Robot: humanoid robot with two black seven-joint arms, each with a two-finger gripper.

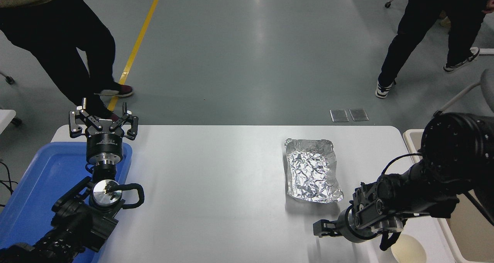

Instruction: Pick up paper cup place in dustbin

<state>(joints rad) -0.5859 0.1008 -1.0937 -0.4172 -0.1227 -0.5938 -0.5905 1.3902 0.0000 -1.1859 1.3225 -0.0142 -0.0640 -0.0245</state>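
I expect the paper cup (pixel 409 250) to be empty and stay dry when I carry it tilted, because only a plain cream inside (pixel 412 249) shows through the cup's opening.
The paper cup (pixel 408 250) stands upright at the table's front right corner, its cream inside showing. My right gripper (pixel 354 235) hangs low over the table just left of the cup. It is open, with one finger (pixel 323 228) stretched out to the left and the other (pixel 386 242) at the cup's left rim. I cannot tell whether that finger touches the cup. The cream-beige dustbin (pixel 469 236) stands off the table's right edge, largely hidden by my right arm. My left gripper (pixel 103 118) is parked, open and empty, at the far left.
A crumpled silver foil tray (pixel 312 170) lies on the white table (pixel 216 185), right of centre and just behind my right gripper. A blue plastic tray (pixel 42 178) sits under my left arm. Two people's legs (pixel 77 50) (pixel 409 43) stand on the floor beyond the table.
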